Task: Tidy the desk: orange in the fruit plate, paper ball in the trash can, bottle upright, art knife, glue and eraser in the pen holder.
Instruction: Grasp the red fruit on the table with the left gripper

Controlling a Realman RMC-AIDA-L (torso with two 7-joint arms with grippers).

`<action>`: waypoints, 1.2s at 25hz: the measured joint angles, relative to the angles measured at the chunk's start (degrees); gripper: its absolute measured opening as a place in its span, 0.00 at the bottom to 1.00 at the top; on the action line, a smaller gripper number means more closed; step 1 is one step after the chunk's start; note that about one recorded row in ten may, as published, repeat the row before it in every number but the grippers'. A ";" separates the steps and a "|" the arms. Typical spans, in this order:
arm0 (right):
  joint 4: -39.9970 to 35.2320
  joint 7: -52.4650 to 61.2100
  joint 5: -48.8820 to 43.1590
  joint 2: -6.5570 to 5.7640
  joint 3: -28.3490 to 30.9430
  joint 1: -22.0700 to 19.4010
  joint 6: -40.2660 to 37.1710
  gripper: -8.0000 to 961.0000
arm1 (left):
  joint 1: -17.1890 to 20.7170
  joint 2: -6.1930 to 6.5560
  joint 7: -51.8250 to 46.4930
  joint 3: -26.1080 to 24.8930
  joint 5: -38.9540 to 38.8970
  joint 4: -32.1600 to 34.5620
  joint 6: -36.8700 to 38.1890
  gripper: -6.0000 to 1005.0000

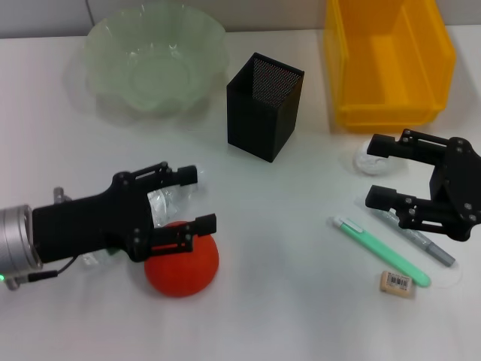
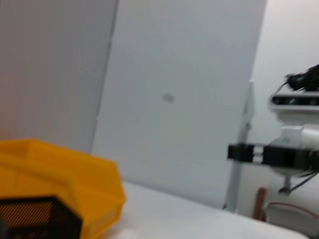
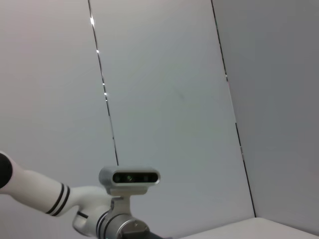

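The left gripper's open fingers are hovering by the orange's free top, so the robot should keep moving them down toward the orange until they are on both sides of it, and then close them.
The red-orange orange sits on the table at front left. My left gripper hovers open right behind it, one finger crossing the orange's top. The clear bottle lies mostly hidden under that gripper. My right gripper stands open at the right, well above the table, its back finger's tip just short of the white paper ball lying below. The green art knife, grey glue stick and eraser lie near the front right. Behind stand the fruit plate, black pen holder and yellow trash can.
The left wrist view shows a corner of the trash can and the pen holder's mesh in front of a grey wall. The right wrist view shows only wall panels and my left arm.
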 joint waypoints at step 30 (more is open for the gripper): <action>0.00 0.47 0.13 1.31 -0.27 2.34 -0.04 0.75 | 1.87 -0.41 6.10 1.22 7.35 -2.82 -11.80 0.76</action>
